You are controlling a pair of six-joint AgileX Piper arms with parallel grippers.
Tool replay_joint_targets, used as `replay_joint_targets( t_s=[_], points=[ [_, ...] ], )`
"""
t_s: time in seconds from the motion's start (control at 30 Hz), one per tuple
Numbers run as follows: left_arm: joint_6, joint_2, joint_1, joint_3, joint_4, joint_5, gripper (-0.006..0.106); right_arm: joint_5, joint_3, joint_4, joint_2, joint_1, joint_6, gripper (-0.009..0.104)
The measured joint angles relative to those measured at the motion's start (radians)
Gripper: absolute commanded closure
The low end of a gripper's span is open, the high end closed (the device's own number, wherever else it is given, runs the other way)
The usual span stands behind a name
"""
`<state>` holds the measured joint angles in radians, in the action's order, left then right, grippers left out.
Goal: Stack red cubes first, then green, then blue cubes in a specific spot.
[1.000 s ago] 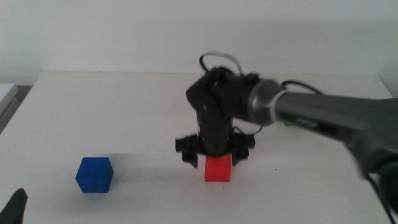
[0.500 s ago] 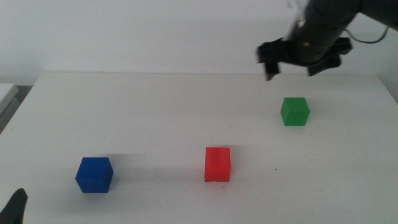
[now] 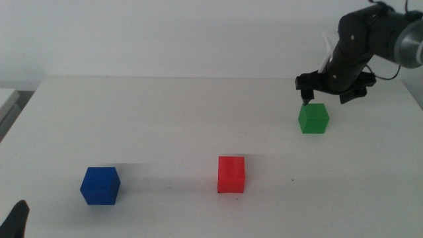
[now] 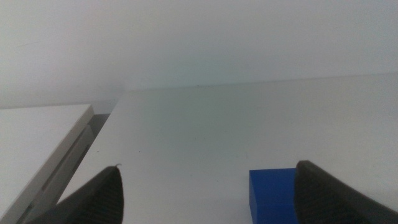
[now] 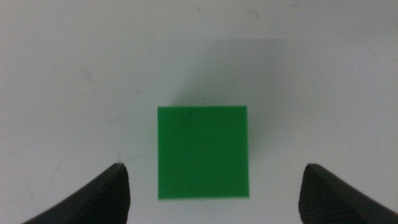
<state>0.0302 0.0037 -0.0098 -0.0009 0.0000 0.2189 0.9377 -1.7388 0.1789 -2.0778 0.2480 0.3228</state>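
My right gripper keeps going down until its open fingers are on either side of the green cube, then closes, because the green cube's sides (image 5: 203, 152) are square with those fingers.
The red cube (image 3: 231, 174) stands alone on the white tabletop near the front centre, with a few faint dark specks to its right. The green cube (image 3: 313, 119) sits at the right rear; it also shows in the right wrist view (image 5: 203, 152). My right gripper (image 3: 334, 92) hangs open just above and behind the green cube, its jaws spread wider than the cube, holding nothing. The blue cube (image 3: 100, 186) sits at the front left and shows in the left wrist view (image 4: 273, 194). My left gripper (image 4: 211, 199) waits open at the front left corner, its tip (image 3: 16, 218) just in view.
A pale tray or board edge (image 4: 56, 155) lies off the table's left side. The white table's far edge (image 3: 218, 79) meets a plain white wall.
My right gripper rose away from the red cube, swung to the right rear and came down over the green cube. The cubes have not moved.
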Motion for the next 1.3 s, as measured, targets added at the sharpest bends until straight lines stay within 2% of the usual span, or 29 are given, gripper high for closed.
replay_joint_targets(
  t_s=[0.53, 0.6, 0.67, 0.8, 0.9, 0.93, 1.1, 1.3],
  points=[
    [0.000, 0.000, 0.000, 0.000, 0.000, 0.000, 0.007, -0.138, 0.000, 0.000, -0.114, -0.006, -0.002, 0.004],
    [0.000, 0.000, 0.000, 0.000, 0.000, 0.000, 0.007, -0.147, 0.000, 0.006, -0.128, -0.010, -0.002, 0.010],
    [0.000, 0.000, 0.000, 0.000, 0.000, 0.000, 0.007, -0.152, 0.000, 0.011, -0.142, -0.011, -0.002, 0.021],
    [0.000, 0.000, 0.000, 0.000, 0.000, 0.000, 0.007, -0.158, 0.000, 0.011, -0.158, -0.011, -0.002, 0.057],
    [0.000, 0.000, 0.000, 0.000, 0.000, 0.000, 0.007, -0.150, 0.000, 0.009, -0.158, -0.011, 0.005, 0.094],
    [0.000, 0.000, 0.000, 0.000, 0.000, 0.000, 0.007, -0.142, 0.000, 0.009, -0.156, -0.011, 0.005, 0.097],
    [0.000, 0.000, 0.000, 0.000, 0.000, 0.000, 0.007, -0.005, 0.006, 0.061, -0.059, 0.039, 0.101, 0.092],
    [0.000, 0.000, 0.000, 0.000, 0.000, 0.000, 0.007, 0.111, 0.001, 0.181, 0.161, 0.242, 0.296, 0.091]
  ],
)
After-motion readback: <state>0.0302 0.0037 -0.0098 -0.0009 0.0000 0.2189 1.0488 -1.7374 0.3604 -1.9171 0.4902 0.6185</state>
